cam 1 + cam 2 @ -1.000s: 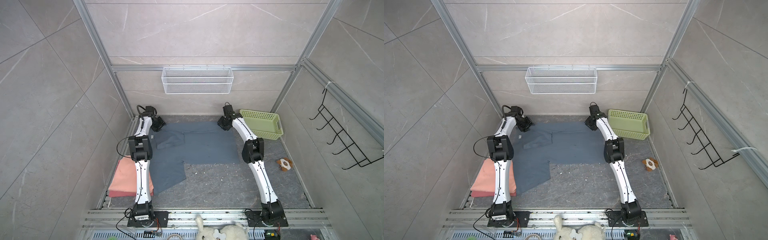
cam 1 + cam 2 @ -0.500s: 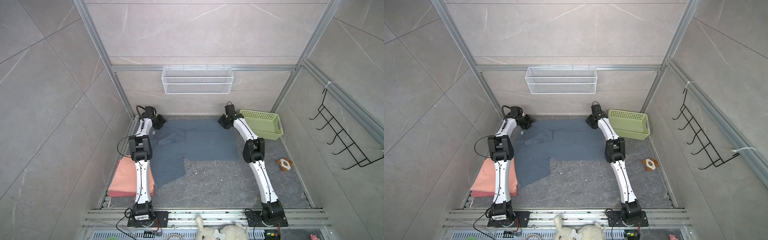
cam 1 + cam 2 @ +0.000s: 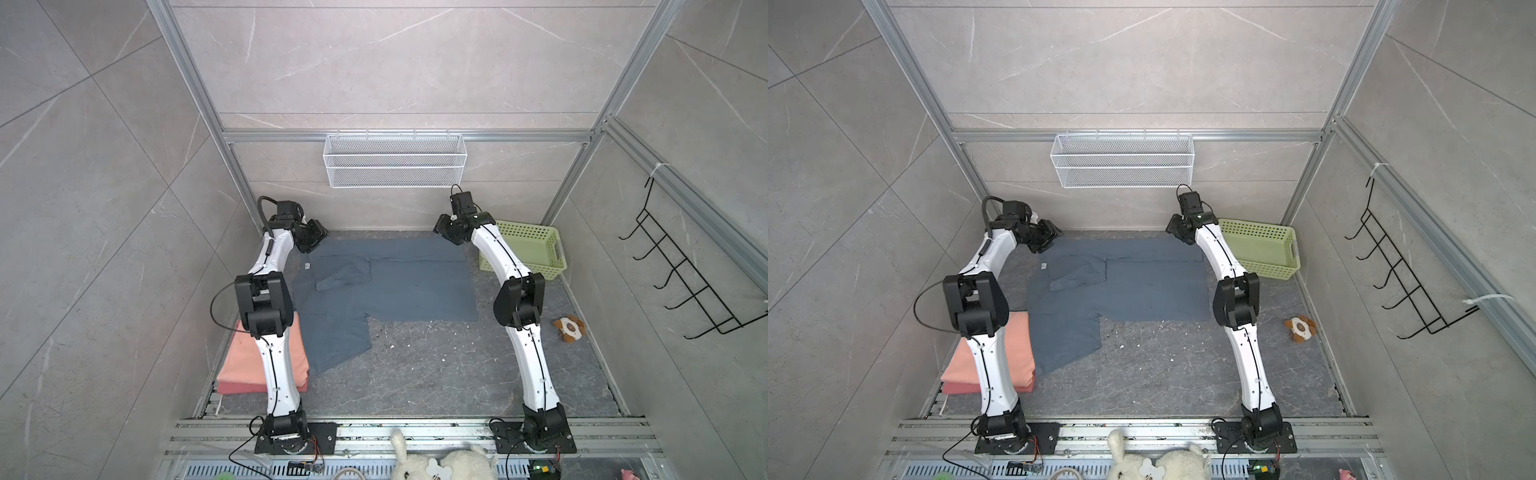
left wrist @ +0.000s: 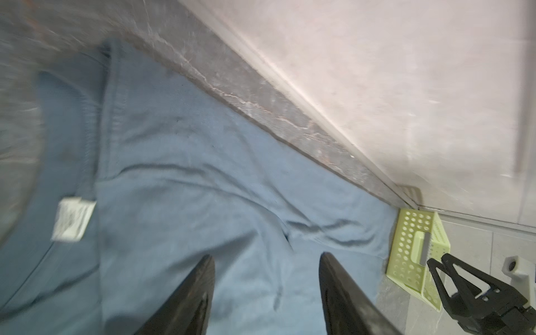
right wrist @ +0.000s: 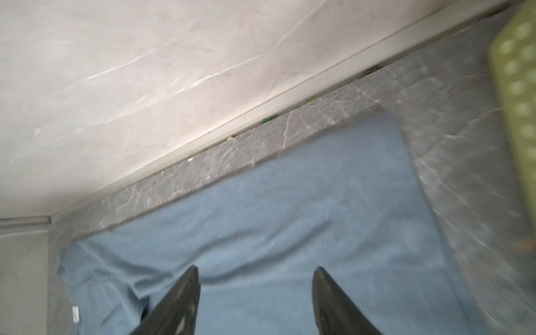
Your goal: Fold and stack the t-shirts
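Note:
I should keep moving my left gripper to the front sleeve's corner [image 3: 316, 368] and close it there, as the far sleeve lies flat across the body [image 3: 344, 273] and the front sleeve sticks out.
The slate blue-grey t-shirt [image 3: 395, 286] [image 3: 1133, 291] lies flat at the back of the table, with one sleeve reaching toward the front left. My left gripper [image 3: 316, 237] [image 3: 1049, 241] hovers over its far left corner, near the neck label [image 4: 72, 219]. In the left wrist view the gripper [image 4: 266, 256] is open over bare cloth [image 4: 188, 174]. My right gripper [image 3: 444, 232] [image 3: 1177, 230] is over the far right corner, also open [image 5: 255, 268], with nothing between its fingers. Folded salmon-pink t-shirts [image 3: 245, 361] [image 3: 1013, 353] are stacked at the front left, partly hidden behind the left arm.
A pale green basket [image 3: 532, 249] [image 4: 412, 255] stands at the back right, close to the right arm. A brown-and-white plush toy [image 3: 569, 328] lies by the right wall. A white wire basket [image 3: 395, 160] hangs on the back wall, and a black hook rack [image 3: 685, 291] on the right wall.
Both grippers have shifted a little toward the back wall. The blue shirt's far edge now lies further back and flatter.

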Motion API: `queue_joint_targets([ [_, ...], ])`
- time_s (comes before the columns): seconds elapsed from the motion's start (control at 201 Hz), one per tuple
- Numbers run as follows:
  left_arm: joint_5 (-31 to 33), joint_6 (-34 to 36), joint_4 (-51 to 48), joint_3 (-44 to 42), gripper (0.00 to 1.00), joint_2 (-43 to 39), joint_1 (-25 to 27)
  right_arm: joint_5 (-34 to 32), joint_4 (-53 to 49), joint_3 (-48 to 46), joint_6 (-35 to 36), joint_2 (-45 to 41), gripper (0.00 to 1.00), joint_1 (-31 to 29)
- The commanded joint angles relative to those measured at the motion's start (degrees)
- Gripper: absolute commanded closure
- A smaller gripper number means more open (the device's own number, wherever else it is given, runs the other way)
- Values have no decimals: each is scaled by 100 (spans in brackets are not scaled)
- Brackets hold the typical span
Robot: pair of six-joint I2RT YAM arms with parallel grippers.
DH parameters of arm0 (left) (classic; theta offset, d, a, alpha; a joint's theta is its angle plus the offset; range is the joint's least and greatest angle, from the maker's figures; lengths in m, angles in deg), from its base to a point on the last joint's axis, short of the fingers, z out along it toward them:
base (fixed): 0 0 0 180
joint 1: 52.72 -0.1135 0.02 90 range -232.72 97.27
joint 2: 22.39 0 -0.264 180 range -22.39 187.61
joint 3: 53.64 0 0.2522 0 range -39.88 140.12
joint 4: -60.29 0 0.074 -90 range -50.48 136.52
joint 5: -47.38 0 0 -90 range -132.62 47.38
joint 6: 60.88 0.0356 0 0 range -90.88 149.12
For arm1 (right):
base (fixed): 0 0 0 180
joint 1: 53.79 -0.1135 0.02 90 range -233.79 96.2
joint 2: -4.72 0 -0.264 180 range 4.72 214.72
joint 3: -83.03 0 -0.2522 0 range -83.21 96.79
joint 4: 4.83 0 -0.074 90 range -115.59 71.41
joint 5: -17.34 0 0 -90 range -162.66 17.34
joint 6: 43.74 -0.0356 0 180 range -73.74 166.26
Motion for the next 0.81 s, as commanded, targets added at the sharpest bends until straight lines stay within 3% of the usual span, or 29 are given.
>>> queue_joint_targets([
  [0.0, 242, 410, -710, -896, 39, -858, -10, -501, -279, -1120, -57, -711, 36, -125],
  [0.179, 530, 117, -1034, -2791, 39, -2192, 46, -553, 911, -3889, -721, -2208, 35, -114],
  [0.383, 1032, -96, -1834, -4220, 40, -3424, 244, -650, 1200, -5793, -1385, -3200, 35, -121],
  [0.801, 1548, -479, -2815, -6185, 42, -5319, 741, -937, 1265, -7744, -2123, -4350, 35, -111],
])
